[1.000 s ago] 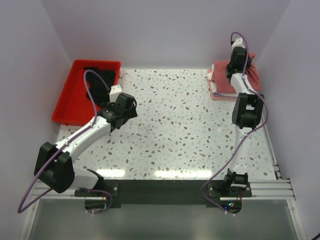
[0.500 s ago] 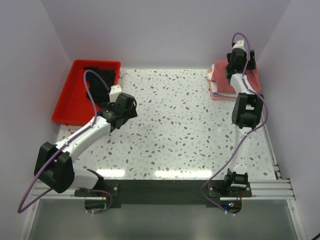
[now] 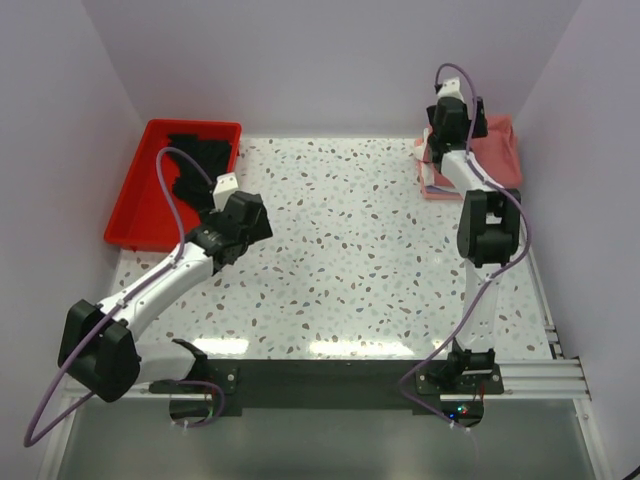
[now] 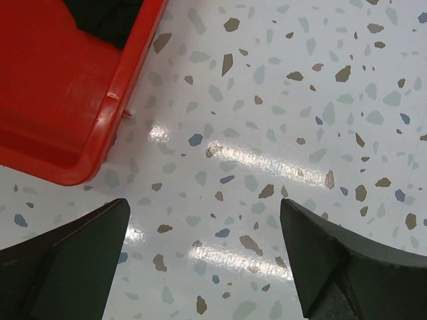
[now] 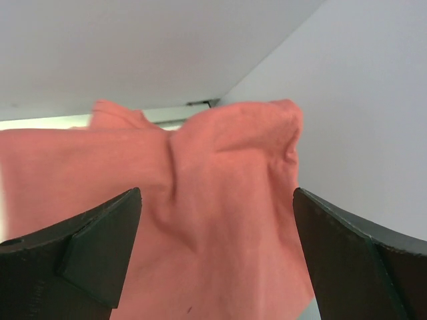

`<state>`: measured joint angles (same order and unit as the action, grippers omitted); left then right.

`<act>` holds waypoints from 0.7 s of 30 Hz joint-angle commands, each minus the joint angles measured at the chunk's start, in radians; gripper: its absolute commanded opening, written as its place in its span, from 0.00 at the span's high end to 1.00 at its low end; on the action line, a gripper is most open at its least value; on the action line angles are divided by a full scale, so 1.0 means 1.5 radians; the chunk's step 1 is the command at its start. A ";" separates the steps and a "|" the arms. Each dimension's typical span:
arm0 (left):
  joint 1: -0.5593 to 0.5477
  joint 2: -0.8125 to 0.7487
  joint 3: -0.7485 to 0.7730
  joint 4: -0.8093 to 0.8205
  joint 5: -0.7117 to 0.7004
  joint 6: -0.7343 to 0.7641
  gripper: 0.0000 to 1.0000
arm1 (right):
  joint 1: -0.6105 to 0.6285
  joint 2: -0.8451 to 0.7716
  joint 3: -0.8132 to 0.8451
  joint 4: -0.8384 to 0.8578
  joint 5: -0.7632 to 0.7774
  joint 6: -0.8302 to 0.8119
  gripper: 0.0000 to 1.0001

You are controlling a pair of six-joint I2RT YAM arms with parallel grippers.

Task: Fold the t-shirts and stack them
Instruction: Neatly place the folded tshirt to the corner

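The dusty-rose t-shirt is crooked next to the white layer (image 3: 422,151), so next my right gripper moves back and then pinches the t-shirt's far left corner (image 5: 13,139) to make the t-shirt straight.
A stack of folded t-shirts (image 3: 490,158) lies in the back right corner, with a dusty-rose one (image 5: 220,267) loosely rumpled on top. A white layer (image 3: 424,152) shows at the stack's left edge. My right gripper (image 3: 448,122) (image 5: 217,193) hovers open over the stack's left side, nothing between its fingers. A black t-shirt (image 3: 200,160) (image 4: 107,17) lies crumpled in the red tray (image 3: 135,215) (image 4: 60,113). My left gripper (image 3: 248,218) (image 4: 203,203) hangs open above bare table, just right of the tray's near corner.
Lilac walls close in the back and both sides; the stack lies against the right wall. The red tray sits at the back left. Speckled tabletop (image 3: 350,260) lies between the two arms.
My right gripper has opened, let go of the dusty-rose shirt and shifted left; the shirt has settled onto the stack. My left arm has drawn slightly nearer.
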<state>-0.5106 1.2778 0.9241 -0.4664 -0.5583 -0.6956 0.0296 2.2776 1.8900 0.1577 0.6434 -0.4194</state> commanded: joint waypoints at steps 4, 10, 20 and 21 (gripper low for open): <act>0.004 -0.058 -0.035 0.028 0.002 -0.005 0.00 | 0.080 -0.108 -0.046 0.107 0.071 -0.072 0.01; 0.004 -0.138 -0.074 0.037 0.008 -0.010 0.00 | 0.121 -0.254 -0.107 0.024 0.091 0.075 0.01; 0.004 -0.221 -0.110 0.037 0.032 -0.010 0.00 | 0.121 -0.572 -0.408 -0.046 -0.094 0.325 0.01; 0.004 -0.223 -0.117 0.046 0.039 -0.010 0.00 | 0.120 -0.578 -0.406 -0.083 -0.104 0.324 0.01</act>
<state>-0.5106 0.9642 0.7773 -0.4458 -0.5209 -0.6964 0.2073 1.4162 1.3045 0.1085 0.5777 -0.0383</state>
